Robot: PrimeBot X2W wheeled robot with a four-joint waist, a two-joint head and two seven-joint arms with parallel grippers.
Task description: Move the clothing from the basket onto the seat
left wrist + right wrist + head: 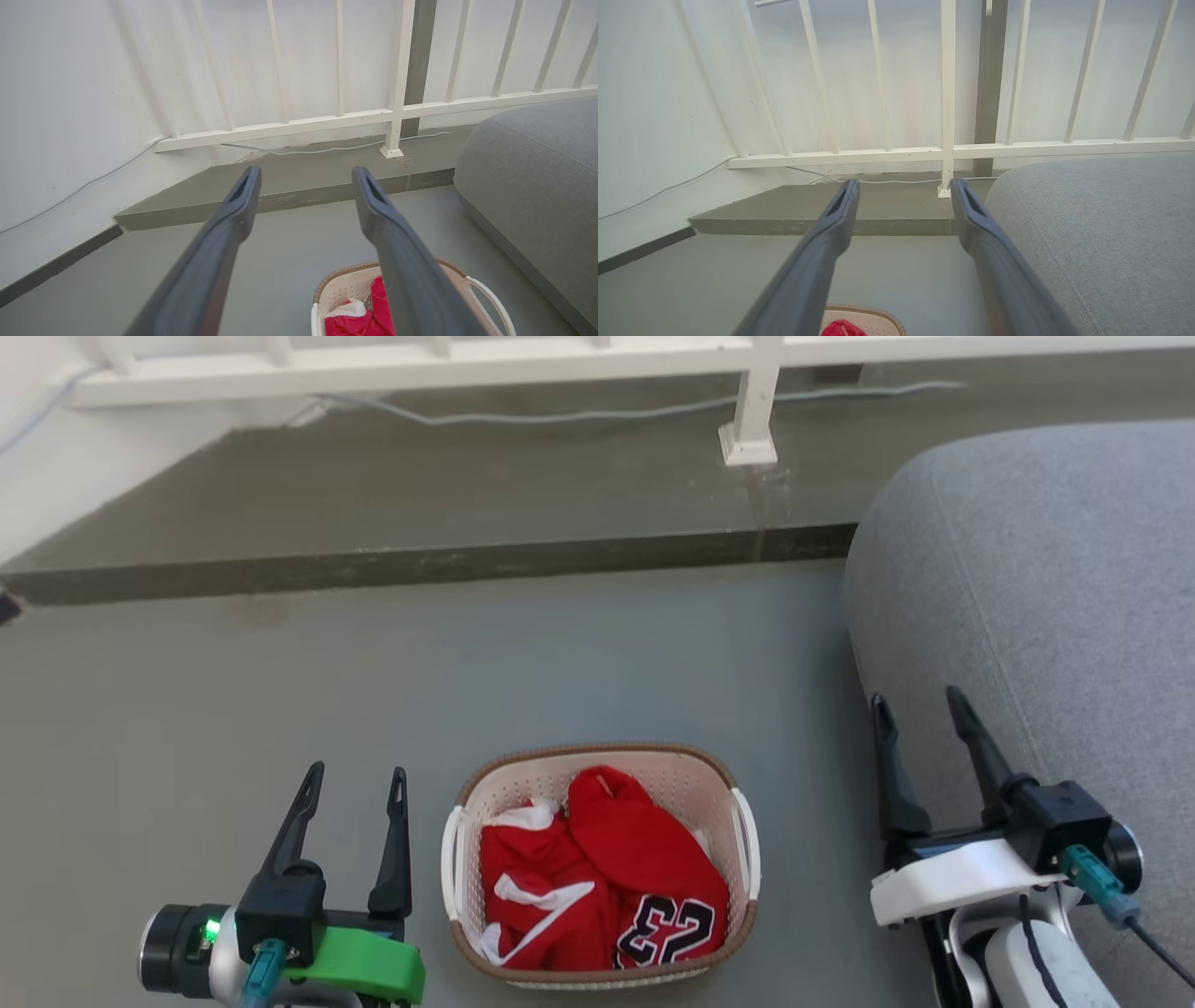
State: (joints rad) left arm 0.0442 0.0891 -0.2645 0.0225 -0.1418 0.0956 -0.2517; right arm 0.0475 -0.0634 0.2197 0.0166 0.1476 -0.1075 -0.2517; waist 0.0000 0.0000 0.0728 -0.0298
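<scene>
The white-trimmed red clothing (535,905) should come out alone when I lift it, and the black-numbered piece should stay in the basket, because a deep crease (588,859) separates them.
The cream basket (742,835) with a brown braided rim stands on the grey floor at the bottom middle of the head view. Inside it lies the red clothing (597,877), bunched up, white trim showing and a black "23" near the front right. My left gripper (358,779) hovers open just left of the basket, nothing between its fingers. My right gripper (920,700) stands open to the right, at the edge of the grey seat (1055,597). The left wrist view catches the basket (486,298), red clothing (359,322) and the seat (537,186).
A raised grey step (420,560) runs across the back, with a white railing (747,420) and a pale cable (560,415) on it. A white wall closes the left side. Open floor lies between the basket and the step.
</scene>
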